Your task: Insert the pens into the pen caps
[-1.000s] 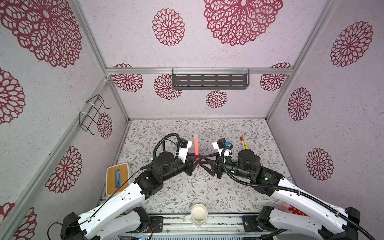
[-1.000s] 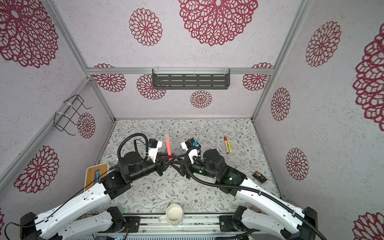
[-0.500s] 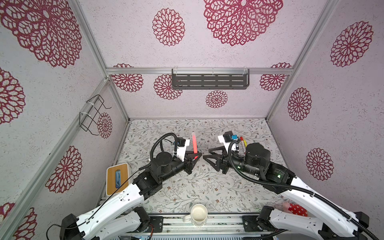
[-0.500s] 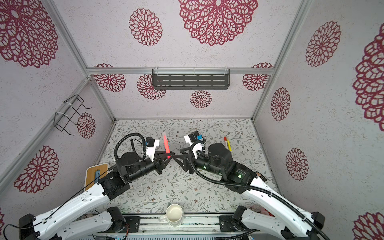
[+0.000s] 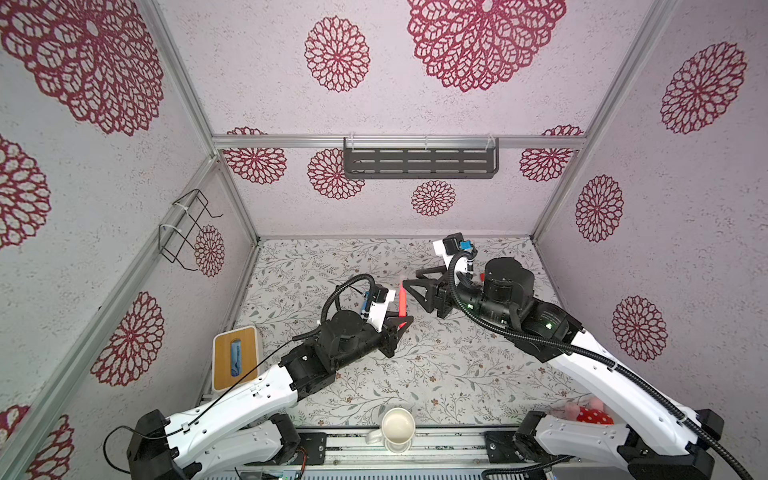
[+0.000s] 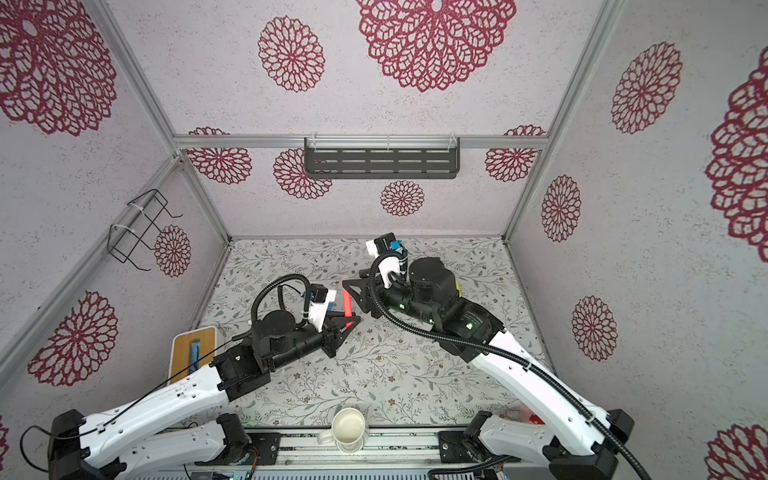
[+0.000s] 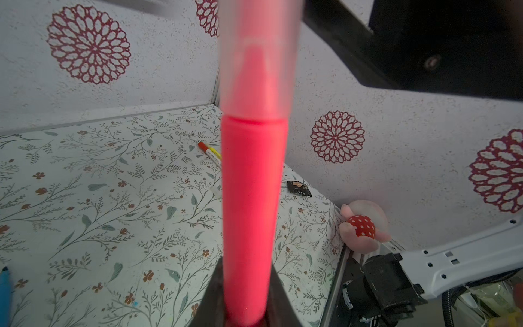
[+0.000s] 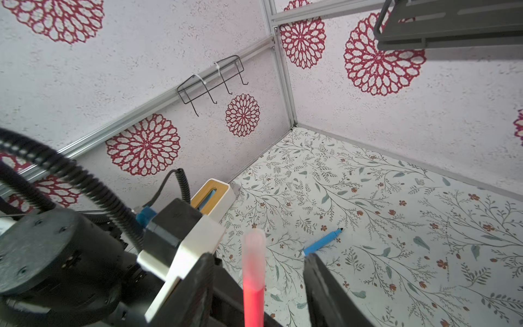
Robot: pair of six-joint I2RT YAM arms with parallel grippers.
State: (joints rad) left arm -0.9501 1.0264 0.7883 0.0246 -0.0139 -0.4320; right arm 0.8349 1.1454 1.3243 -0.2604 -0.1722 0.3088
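The open fingers of the robot's right gripper are on both sides of the pen cap on the pink pen (image 7: 256,81), so it should raise and close them, then press down on the cap's top (image 8: 254,235).
My left gripper (image 5: 400,325) (image 7: 245,273) is shut on the lower end of a pink pen (image 5: 402,300) (image 6: 347,303) (image 7: 252,203), which it holds upright above the table. A translucent pen cap (image 7: 257,56) (image 8: 254,252) covers the pen's top end. My right gripper (image 5: 412,279) (image 8: 259,270) is open; its fingers stand either side of the capped end without touching it. A blue pen (image 8: 322,242) lies uncapped on the floral table. Near the back right lies a pen with a red end (image 7: 209,149), partly hidden behind the pink one.
A white box with a wooden top (image 5: 235,357) stands at the left wall. A mug (image 5: 398,426) sits at the front edge. A plush toy (image 7: 360,226) lies front right, with a small black item (image 7: 299,188) near it. A wire rack (image 8: 212,82) and a shelf (image 5: 419,162) hang on the walls.
The two grippers are together at the pen, the right one now at its capped end. My right gripper has drawn back and up to the right; the left still holds the pink pen.
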